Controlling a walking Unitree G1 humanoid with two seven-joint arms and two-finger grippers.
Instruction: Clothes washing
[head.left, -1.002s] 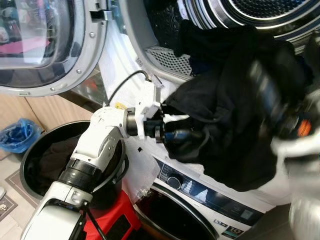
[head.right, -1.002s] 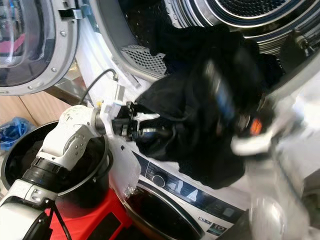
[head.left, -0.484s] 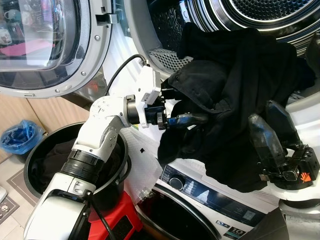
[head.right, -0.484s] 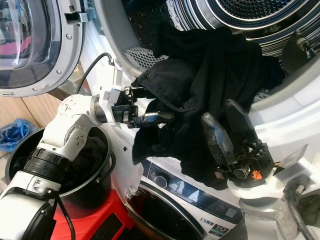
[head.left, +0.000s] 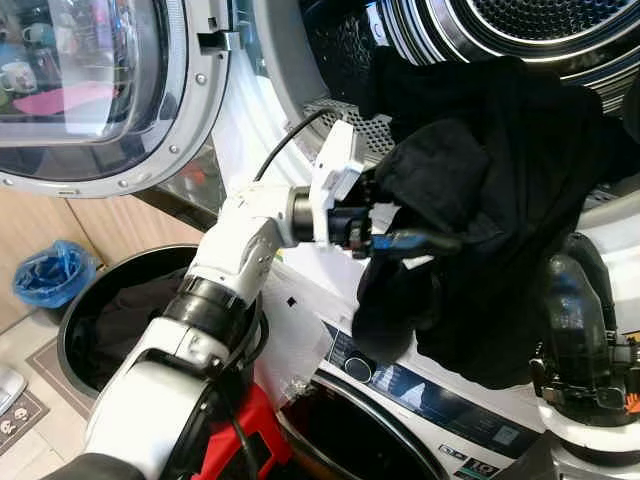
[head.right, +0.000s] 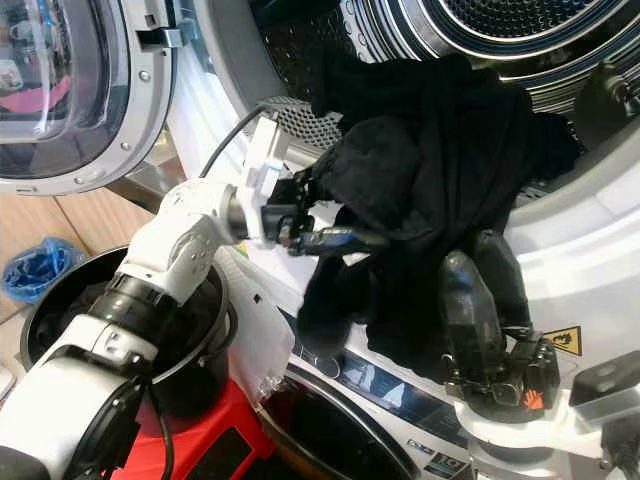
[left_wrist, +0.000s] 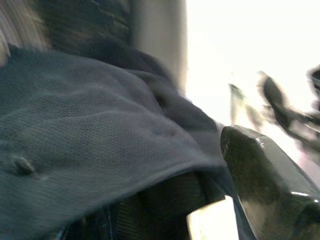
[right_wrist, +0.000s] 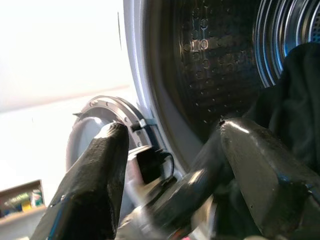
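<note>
The black garment hangs long and limp over the drum's rim, so I expect a flap to still drape outside when I push the garment in.
A large black garment hangs out of the upper drum and down over the machine's white front. My left gripper reaches in from the left at the drum's mouth and is open at a fold of this garment; in the left wrist view the dark cloth lies over one finger. My right gripper stands upright below the drum with its tips by the garment's hanging lower edge. It is open, and the right wrist view has nothing between its fingers.
The round glass door stands open at upper left. A black basket holding dark clothes sits on the floor at left, above a red stool. A blue bag lies beside it. The lower washer's control panel is underneath.
My left gripper has carried its fold of the garment up and to the right, toward the drum's mouth. My right gripper has come out of the cloth and dropped lower.
</note>
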